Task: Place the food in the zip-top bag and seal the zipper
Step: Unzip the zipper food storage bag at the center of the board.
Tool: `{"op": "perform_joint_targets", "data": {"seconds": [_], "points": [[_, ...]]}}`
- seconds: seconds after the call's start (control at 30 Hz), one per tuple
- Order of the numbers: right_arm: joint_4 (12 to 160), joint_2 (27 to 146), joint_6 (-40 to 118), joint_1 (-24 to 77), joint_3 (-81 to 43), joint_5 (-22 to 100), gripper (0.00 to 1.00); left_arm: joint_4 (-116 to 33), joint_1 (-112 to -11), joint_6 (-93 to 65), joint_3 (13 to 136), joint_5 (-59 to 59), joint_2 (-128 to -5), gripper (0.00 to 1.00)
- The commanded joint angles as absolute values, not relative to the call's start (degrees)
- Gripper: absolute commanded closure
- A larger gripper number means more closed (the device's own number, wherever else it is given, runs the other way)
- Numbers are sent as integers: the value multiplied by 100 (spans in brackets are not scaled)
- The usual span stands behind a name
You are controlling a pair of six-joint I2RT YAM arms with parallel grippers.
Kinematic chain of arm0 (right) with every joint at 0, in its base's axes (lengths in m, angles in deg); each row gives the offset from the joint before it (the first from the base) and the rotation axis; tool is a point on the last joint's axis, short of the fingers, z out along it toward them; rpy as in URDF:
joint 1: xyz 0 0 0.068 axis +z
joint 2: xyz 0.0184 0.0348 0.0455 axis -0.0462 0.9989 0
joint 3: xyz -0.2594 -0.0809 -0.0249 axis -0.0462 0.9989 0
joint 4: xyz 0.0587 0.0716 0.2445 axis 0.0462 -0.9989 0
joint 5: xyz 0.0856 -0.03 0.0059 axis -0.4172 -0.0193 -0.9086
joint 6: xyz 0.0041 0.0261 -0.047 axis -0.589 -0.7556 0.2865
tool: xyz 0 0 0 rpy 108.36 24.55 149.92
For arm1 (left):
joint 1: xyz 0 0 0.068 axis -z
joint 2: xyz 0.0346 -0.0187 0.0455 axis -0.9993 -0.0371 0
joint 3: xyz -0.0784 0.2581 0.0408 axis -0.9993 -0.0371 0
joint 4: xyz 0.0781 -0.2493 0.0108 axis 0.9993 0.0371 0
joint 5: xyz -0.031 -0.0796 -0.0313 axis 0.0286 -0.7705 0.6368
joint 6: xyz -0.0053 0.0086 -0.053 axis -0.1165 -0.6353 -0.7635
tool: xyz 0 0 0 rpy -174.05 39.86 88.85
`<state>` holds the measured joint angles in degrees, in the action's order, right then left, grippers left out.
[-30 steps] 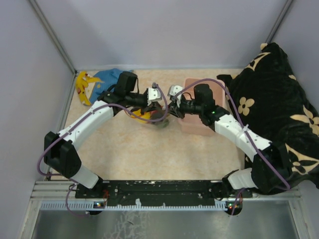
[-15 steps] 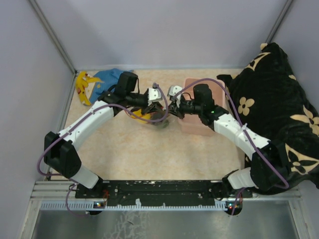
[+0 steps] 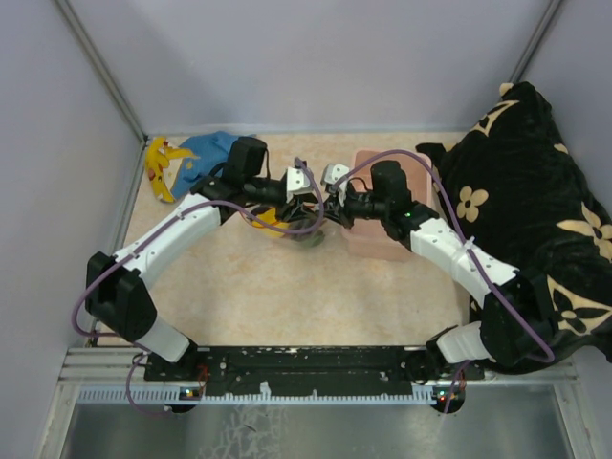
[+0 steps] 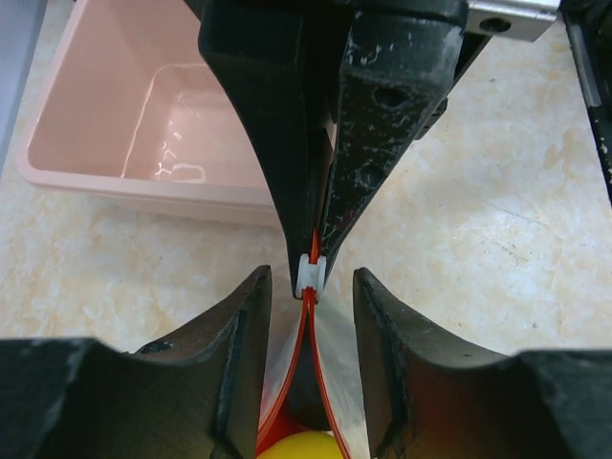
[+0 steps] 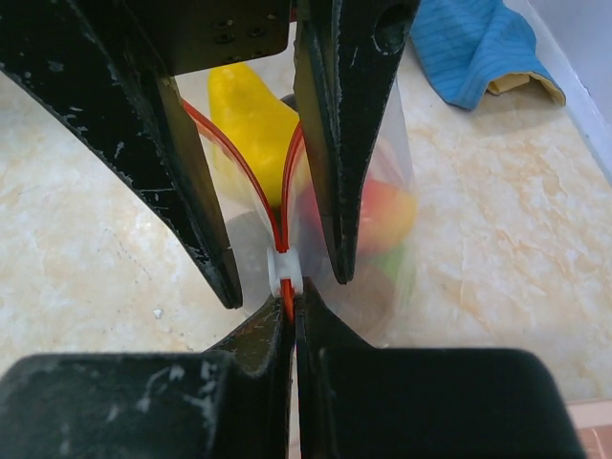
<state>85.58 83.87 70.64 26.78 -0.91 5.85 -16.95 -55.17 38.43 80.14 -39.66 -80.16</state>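
My right gripper's fingers crowd the white slider (image 5: 285, 270), so next my left gripper closes on it while my right gripper takes the zipper nearer the pink tub.
The clear zip-top bag (image 3: 304, 232) lies between my two grippers with the food inside: a yellow fruit (image 5: 251, 124) and a red-green one (image 5: 387, 215). Its red-orange zipper (image 5: 279, 234) stands on edge and carries a white slider (image 5: 284, 273). My right gripper (image 5: 293, 311) is shut on the zipper just behind the slider. It also shows in the left wrist view (image 4: 317, 251). My left gripper (image 4: 313, 287) is open, with one finger on each side of the still-parted zipper (image 4: 293, 363), its tips level with the slider (image 4: 310, 274).
A pink tub (image 3: 382, 239) stands just right of the bag, under the right arm. A blue cloth (image 3: 206, 151) and a yellow banana toy (image 3: 158, 167) lie at the back left. A black flowered cloth (image 3: 526, 210) covers the right side.
My left gripper has edged slightly to the right, closer to the right gripper. The right gripper and the bag have stayed put.
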Motion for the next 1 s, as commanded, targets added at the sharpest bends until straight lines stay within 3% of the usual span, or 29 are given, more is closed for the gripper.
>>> {"op": "perform_joint_targets", "data": {"seconds": [0.0, 0.3, 0.67, 0.97], "points": [[8661, 8320, 7042, 2618, -439, 432, 100, -2014, -5459, 3665, 8098, -4363, -8099, 57], [8676, 8331, 6988, 2552, -439, 536, 100, -1935, -5448, 3643, 8081, -4101, -8092, 89], [8673, 8258, 6857, 2186, -382, 393, 100, -1735, -5480, 3547, 7778, -3094, -7819, 91], [8595, 8262, 6856, 2135, -443, 85, 100, -1679, -5549, 3538, 7874, -3122, -7832, 94]]}}
